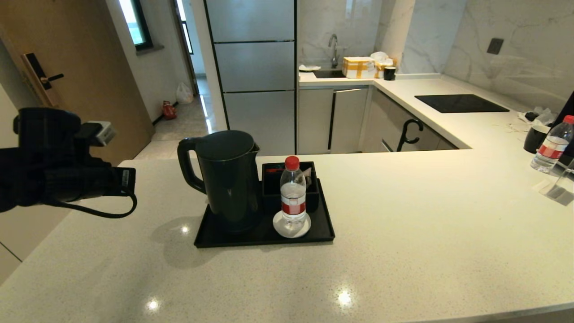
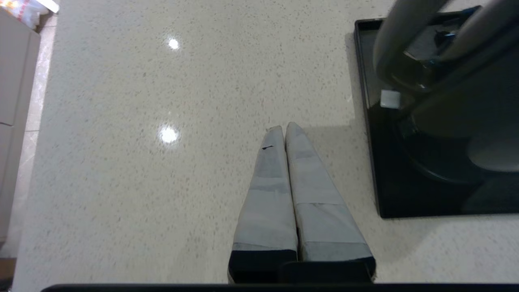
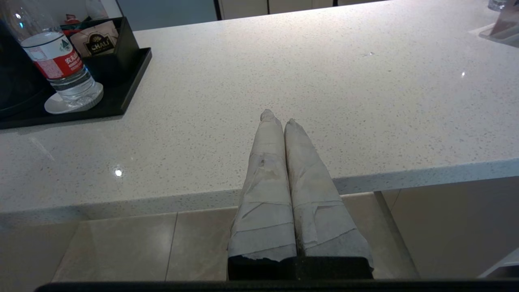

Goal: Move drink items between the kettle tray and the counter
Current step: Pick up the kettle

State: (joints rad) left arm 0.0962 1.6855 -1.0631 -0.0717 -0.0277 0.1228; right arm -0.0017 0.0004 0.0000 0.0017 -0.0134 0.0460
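The handle of the black kettle faces my left gripper across clear counter [image 1: 158, 180]. I should keep going toward the handle [image 1: 184, 164] and open my shut fingers until they are on both sides of it, then close them.
The black kettle [image 1: 228, 179] stands on the left half of the black kettle tray [image 1: 264, 237], its handle toward my left arm. A clear water bottle [image 1: 293, 193] with a red cap stands upright on the tray's white coaster [image 1: 306, 228], in front of the compartment box [image 1: 289, 172]. My left gripper [image 2: 284, 127] is shut and empty, hovering over bare counter [image 2: 162, 182] just left of the tray [image 2: 371, 162] and the kettle's handle [image 2: 401, 36]. My right gripper [image 3: 277, 117] is shut and empty above the counter's front edge [image 3: 365, 178], right of the bottle [image 3: 56, 65].
A second water bottle [image 1: 551, 146] and a black mug [image 1: 536, 137] stand at the far right of the counter [image 1: 403, 215], beside a clear stand [image 1: 560, 188]. The black cooktop [image 1: 459, 103] lies behind them. Boxes [image 1: 358, 67] sit by the sink at the back.
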